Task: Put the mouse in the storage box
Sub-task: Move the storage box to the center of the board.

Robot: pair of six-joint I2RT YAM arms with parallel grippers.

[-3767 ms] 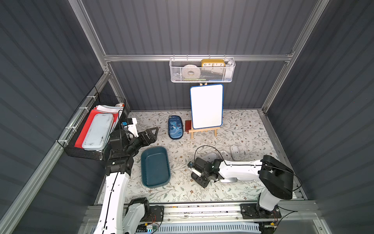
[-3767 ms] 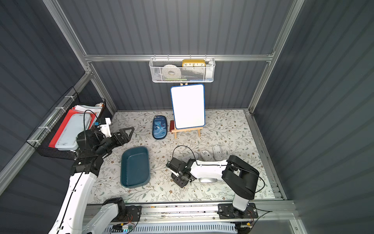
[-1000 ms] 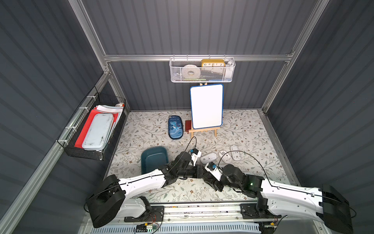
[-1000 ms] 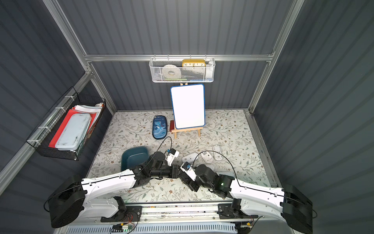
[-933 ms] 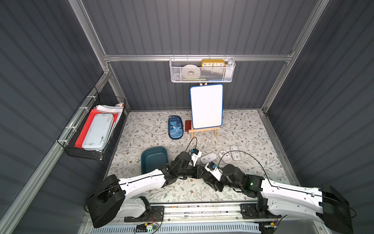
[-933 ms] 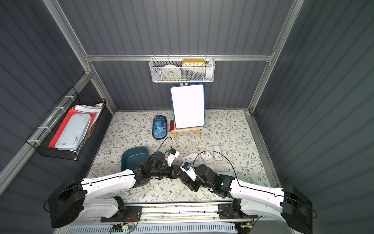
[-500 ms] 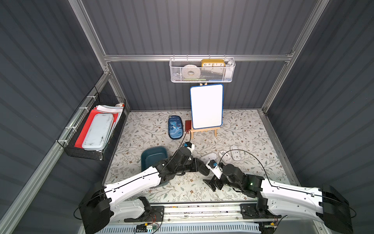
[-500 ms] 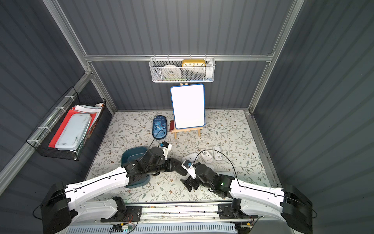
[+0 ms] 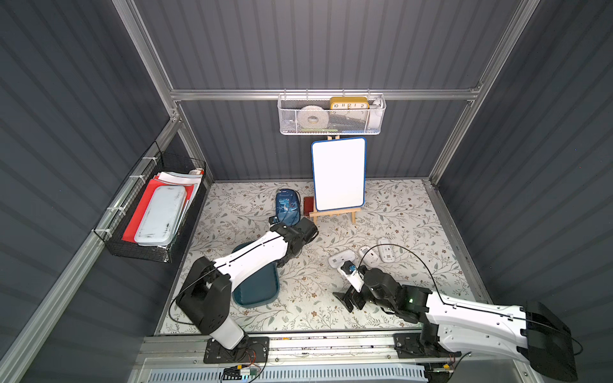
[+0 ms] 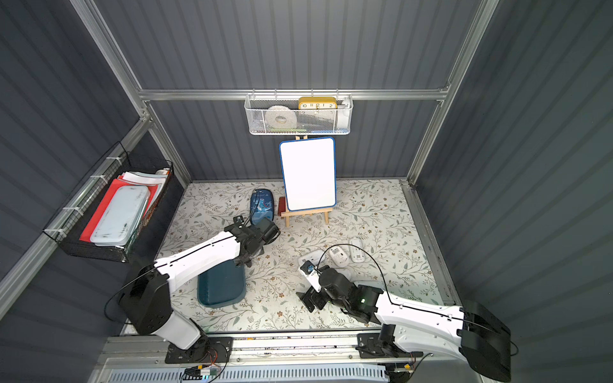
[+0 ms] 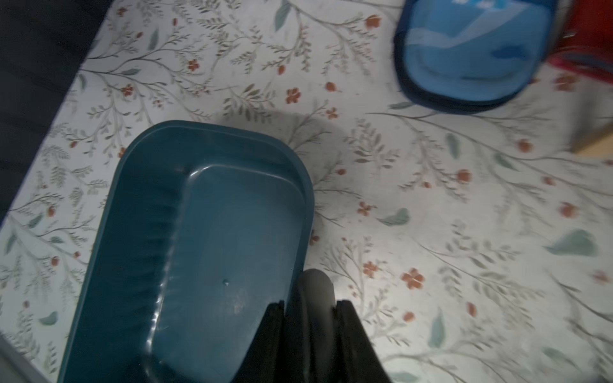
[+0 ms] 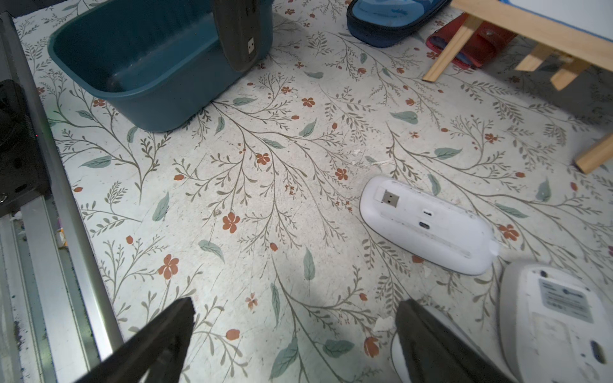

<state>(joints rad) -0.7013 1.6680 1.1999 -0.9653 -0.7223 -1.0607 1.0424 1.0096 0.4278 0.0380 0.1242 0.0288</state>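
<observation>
The robot's left gripper should bring the grey mouse over, inside the storage box's far end (image 11: pixel 239 182), before it opens, because the mouse hangs at the outer side of the storage box's rim (image 11: pixel 307 245).
My left gripper (image 11: pixel 308 303) is shut on a grey mouse (image 11: pixel 315 285), which hangs upright over the far part of the right rim of the dark teal storage box (image 11: pixel 212 232). In the right wrist view the same mouse (image 12: pixel 238 33) hangs at the box (image 12: pixel 139 66). In both top views the left gripper (image 9: pixel 283 262) (image 10: pixel 242 262) points down at the box's far end (image 9: pixel 258 291) (image 10: pixel 222 285). My right gripper (image 9: pixel 348 298) (image 12: pixel 295 308) stands open and empty low over the floral mat.
Three white mice (image 9: pixel 341 258) (image 9: pixel 369 255) (image 9: pixel 385 248) lie right of centre, just beyond my right gripper. A blue dinosaur-print case (image 9: pixel 287 207), a red wallet (image 9: pixel 308 203) and a whiteboard on a wooden easel (image 9: pixel 338 175) stand at the back.
The grippers met mid-table a second ago. The right gripper opened and stayed put. The left arm swung back and left to the storage box, carrying the grey mouse.
</observation>
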